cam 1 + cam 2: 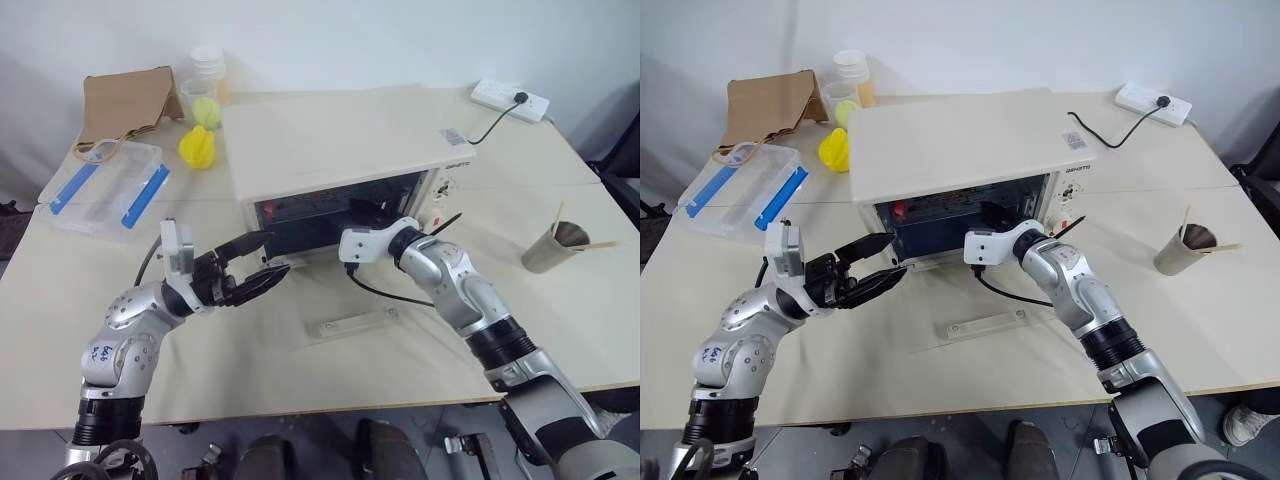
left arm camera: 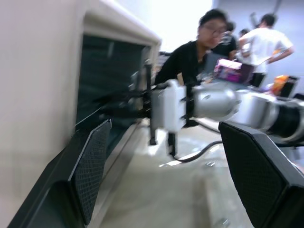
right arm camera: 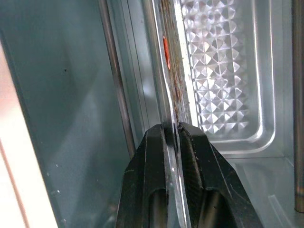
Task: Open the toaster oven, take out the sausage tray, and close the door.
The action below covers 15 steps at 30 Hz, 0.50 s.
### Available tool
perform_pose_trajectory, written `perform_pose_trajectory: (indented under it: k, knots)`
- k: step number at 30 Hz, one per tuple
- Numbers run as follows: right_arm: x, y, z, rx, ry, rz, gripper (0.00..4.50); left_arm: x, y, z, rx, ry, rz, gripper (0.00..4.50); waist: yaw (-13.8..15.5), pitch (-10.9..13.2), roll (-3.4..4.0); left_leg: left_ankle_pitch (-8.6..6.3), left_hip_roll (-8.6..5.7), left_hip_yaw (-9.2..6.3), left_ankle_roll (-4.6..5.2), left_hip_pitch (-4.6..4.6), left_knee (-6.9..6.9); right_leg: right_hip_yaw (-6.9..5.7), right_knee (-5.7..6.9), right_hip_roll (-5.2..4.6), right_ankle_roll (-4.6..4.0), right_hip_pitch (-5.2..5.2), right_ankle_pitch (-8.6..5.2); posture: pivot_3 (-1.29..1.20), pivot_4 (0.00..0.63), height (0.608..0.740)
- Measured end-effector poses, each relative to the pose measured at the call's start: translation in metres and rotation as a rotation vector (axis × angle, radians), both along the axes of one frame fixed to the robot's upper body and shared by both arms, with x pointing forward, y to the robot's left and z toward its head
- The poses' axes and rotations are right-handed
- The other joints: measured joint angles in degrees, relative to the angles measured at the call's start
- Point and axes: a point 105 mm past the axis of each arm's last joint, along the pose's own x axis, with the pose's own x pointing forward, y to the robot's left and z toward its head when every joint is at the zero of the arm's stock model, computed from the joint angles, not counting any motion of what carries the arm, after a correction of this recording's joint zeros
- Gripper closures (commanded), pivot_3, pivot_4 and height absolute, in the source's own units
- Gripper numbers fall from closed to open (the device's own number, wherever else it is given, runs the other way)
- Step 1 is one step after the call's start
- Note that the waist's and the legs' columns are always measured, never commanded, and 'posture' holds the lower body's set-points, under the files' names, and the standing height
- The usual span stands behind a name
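The sausage tray will come out and bring the sausage along when my right gripper pulls it, because red sausage shows inside the open cavity.
The cream-white toaster oven stands mid-table. Its glass door lies folded down flat in front, bar handle nearest me. My right gripper reaches into the open cavity. In the right wrist view its fingers are shut on the thin stained rim of the sausage tray, seen edge-on, with a bit of red sausage beside the rim. My left gripper hovers open in front of the oven's left side, above the door's left end, holding nothing.
A clear plastic box with blue clips, a yellow object, a brown paper bag and cups sit at the back left. A power strip lies back right, a metal cup with sticks right. People stand beyond.
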Motion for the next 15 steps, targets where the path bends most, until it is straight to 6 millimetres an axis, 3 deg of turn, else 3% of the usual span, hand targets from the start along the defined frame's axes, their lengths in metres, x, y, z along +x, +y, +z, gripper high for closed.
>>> perform_pose_trajectory:
  k: [9, 15]
  knots:
    - [0.000, -0.003, 0.001, -0.012, -0.003, 0.008, 3.99, -0.002, -0.013, 0.040, -0.084, -0.066, -0.083, 0.66, 0.01, 0.00, -0.01, 0.01, 0.01, -0.01, -0.01, -0.02, 0.01, 0.01, -0.01, 0.02, 0.00, 0.00, 0.00, 0.00, 0.150, 0.740]
    - [-0.002, -0.006, 0.001, -0.025, 0.002, 0.023, 3.99, 0.007, -0.006, 0.038, -0.077, -0.077, -0.021, 0.66, 0.10, 0.00, -0.01, 0.04, -0.01, 0.00, -0.06, -0.01, 0.04, 0.02, 0.00, 0.03, 0.00, 0.00, 0.00, 0.00, 0.150, 0.740]
